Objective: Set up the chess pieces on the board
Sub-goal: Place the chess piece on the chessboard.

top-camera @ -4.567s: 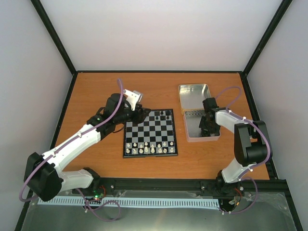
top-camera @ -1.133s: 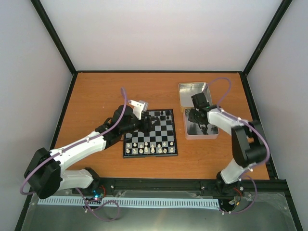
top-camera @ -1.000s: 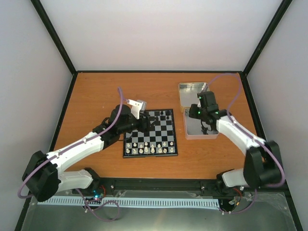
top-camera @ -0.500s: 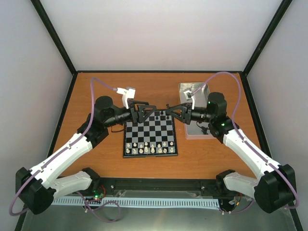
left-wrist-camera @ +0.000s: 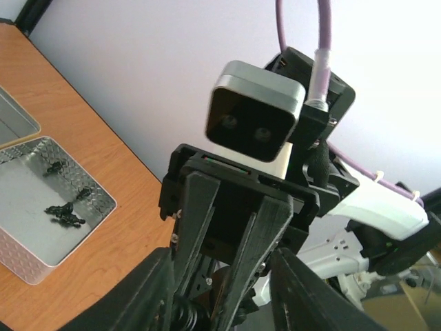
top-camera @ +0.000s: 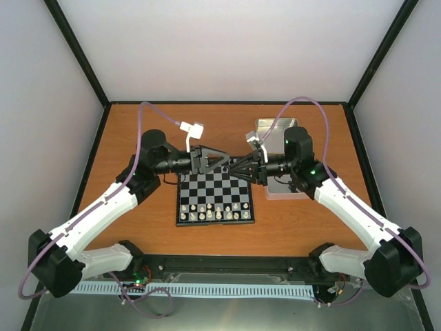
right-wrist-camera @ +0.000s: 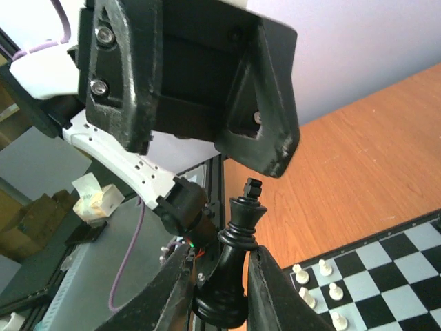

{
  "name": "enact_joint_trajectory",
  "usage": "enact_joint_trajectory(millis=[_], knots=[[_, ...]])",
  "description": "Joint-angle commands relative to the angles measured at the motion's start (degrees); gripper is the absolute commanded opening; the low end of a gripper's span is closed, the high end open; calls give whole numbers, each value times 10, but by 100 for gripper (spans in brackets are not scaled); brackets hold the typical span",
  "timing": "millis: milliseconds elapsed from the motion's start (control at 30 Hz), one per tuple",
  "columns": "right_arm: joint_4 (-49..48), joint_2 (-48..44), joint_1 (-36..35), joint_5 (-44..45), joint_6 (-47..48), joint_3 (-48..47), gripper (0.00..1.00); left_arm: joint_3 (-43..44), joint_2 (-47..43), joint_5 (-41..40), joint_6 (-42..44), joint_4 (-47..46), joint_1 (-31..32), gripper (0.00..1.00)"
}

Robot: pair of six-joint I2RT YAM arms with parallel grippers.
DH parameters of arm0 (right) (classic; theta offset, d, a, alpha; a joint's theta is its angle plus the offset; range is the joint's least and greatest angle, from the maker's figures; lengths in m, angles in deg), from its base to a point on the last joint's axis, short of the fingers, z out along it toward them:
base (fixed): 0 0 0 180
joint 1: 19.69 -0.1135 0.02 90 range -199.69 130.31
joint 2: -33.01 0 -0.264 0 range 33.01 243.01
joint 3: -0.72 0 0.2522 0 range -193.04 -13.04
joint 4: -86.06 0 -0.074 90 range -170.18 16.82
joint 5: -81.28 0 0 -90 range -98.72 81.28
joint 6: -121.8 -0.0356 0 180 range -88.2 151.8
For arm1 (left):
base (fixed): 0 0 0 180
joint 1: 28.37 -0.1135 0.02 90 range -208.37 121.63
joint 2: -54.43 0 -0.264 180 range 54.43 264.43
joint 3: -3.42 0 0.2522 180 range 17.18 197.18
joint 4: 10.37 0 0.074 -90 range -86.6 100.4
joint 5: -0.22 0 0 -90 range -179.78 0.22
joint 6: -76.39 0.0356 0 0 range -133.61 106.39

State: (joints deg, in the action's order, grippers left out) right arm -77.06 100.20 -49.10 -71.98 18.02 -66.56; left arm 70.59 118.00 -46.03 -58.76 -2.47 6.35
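Note:
My right gripper is holding the black king by its base. My left gripper should grab the king by its top before standing it on the board.
My right gripper is shut on a black king and holds it in the air above the far edge of the board. The king lies sideways between my right fingers, its head pointing towards my left gripper. My left gripper is open and faces the right one tip to tip, with its jaws spread on either side of the right gripper's tips in the left wrist view. More black pieces lie in the open tin. The board's far row is hidden by the grippers.
White pieces fill the board's two near rows and also show in the right wrist view. The tin's lid lies behind the tin at the back right. Black frame posts edge the orange table.
The right gripper has left the tin and the left gripper has risen from the board's far left corner. Both have swung towards each other and now meet above the board's far edge.

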Motion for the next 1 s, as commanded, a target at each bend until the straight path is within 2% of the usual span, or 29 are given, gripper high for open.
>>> enact_joint_trajectory(millis=[0,100,133,200,233,467,667,800,967], knots=[[50,14,-7,-17,56,-23,13,27,17,54,-21,2,-3,33],[59,17,-7,-15,64,-27,13,30,20,66,-10,20,-3,30],[59,18,-7,-16,65,-28,13,34,22,61,1,39,-3,33],[60,19,-7,-18,66,-29,13,39,23,34,31,86,-4,47],[61,19,-7,-21,68,-29,13,38,23,27,38,97,-5,50],[75,14,-7,-31,82,-32,12,38,22,16,60,116,-11,51],[104,11,-8,-35,102,-36,12,42,2,-46,65,120,-13,59],[101,2,-9,-34,101,-39,13,42,7,-12,72,107,-14,59],[117,14,-9,-17,113,-57,13,63,25,71,95,114,-14,49]])
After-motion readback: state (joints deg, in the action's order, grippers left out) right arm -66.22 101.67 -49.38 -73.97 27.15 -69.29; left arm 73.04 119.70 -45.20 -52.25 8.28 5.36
